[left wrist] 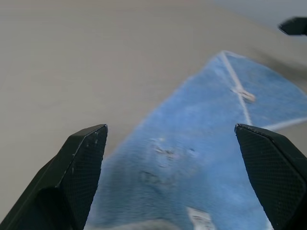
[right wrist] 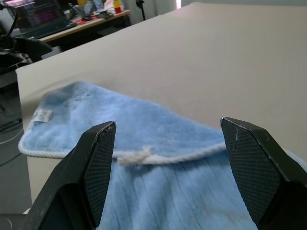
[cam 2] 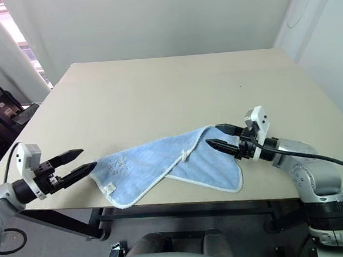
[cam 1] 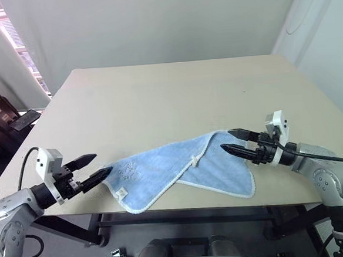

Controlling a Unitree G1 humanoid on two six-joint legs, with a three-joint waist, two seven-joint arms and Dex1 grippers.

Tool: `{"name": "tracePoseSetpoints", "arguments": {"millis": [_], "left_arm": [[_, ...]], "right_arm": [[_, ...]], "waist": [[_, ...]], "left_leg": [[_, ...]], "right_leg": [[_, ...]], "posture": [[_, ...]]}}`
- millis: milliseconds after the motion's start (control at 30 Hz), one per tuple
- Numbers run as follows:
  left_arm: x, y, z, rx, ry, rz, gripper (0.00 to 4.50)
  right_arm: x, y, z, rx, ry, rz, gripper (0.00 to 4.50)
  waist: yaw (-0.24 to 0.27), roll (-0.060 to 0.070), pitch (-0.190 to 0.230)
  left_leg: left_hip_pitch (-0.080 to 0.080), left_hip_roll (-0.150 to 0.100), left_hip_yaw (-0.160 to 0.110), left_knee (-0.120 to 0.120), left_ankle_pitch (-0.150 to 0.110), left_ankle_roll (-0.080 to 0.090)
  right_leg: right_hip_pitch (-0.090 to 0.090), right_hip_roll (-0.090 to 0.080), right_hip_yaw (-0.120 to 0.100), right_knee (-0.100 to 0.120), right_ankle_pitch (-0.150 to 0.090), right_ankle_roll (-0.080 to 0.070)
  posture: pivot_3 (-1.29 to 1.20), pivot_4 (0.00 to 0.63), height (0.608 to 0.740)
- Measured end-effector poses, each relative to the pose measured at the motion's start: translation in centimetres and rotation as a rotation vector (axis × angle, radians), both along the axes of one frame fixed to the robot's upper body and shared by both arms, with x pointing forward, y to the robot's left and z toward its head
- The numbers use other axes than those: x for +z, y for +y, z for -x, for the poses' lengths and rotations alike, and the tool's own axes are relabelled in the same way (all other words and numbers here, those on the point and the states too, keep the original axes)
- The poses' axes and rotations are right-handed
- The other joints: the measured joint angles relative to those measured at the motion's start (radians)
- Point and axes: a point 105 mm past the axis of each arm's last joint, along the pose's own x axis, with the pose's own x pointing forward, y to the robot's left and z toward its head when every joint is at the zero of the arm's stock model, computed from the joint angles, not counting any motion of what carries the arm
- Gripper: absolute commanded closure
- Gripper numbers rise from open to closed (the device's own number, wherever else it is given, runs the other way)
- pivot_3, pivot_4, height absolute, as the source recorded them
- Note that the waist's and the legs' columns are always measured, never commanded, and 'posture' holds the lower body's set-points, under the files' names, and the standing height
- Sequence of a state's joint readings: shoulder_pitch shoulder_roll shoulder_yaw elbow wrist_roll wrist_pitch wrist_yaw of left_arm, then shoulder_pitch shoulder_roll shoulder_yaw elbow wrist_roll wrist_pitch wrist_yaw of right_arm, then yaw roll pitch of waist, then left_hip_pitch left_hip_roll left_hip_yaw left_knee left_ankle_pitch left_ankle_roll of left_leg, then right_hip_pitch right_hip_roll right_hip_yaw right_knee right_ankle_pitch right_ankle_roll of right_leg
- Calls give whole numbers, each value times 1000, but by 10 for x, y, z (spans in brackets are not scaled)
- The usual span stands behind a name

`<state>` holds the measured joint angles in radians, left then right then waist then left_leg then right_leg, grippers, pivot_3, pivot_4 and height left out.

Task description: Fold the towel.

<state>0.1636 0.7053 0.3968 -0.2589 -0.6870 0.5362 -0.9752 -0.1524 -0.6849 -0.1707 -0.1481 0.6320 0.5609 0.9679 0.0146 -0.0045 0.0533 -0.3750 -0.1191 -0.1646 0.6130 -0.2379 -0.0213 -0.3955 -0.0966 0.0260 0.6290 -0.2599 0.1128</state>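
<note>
I can see the towel's end (cam 1: 224, 172) spread out past the folded flap, below my open right gripper, so I should keep going to its white edging (cam 1: 245, 143) until my fingers are on both sides of it.
The light-blue towel (cam 1: 180, 169) with white stitched edging lies rumpled and partly folded over itself near the front edge of the beige table (cam 1: 169, 99). A small white tag (cam 1: 122, 193) shows at its left corner, and a white loop (right wrist: 136, 155) sits on the folded edge. My left gripper (cam 1: 96, 168) is open at the towel's left corner, with nothing between its fingers (left wrist: 76, 167). Over the towel's right end my right gripper (cam 1: 236, 141) is open too, holding nothing.
The towel's front corner reaches the table's near edge (cam 1: 165, 208). Dark furniture and a laptop (cam 1: 24, 120) stand off the table's left side. White walls lie behind and to the right.
</note>
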Motion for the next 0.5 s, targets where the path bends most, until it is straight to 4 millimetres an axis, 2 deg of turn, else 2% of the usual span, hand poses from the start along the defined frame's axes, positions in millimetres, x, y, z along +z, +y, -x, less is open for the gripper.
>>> {"name": "tracePoseSetpoints", "arguments": {"millis": [100, 300, 500], "left_arm": [[-3, -7, 0, -36, 11, 7, 0], [1, -10, -1, -70, -2, 9, 0], [-5, -14, -1, -68, 18, 12, 0]], "right_arm": [[-2, -5, 0, -6, 13, 14, 872], [-5, -3, 0, -24, 28, 2, 872], [-15, -5, -3, -138, 116, -42, 872]], "waist": [[0, 0, 0], [0, 1, 1], [0, 2, 1]], "left_leg": [[0, 0, 0, 0, 0, 0], [0, 1, 0, 0, 0, 0], [0, 1, 1, 0, 0, 0]], "right_leg": [[0, 0, 0, 0, -2, 4], [-1, 0, 0, 0, -2, 3], [-1, 0, 0, 0, -2, 3]], "posture": [[0, 0, 740], [0, 0, 740], [0, 0, 740]]}}
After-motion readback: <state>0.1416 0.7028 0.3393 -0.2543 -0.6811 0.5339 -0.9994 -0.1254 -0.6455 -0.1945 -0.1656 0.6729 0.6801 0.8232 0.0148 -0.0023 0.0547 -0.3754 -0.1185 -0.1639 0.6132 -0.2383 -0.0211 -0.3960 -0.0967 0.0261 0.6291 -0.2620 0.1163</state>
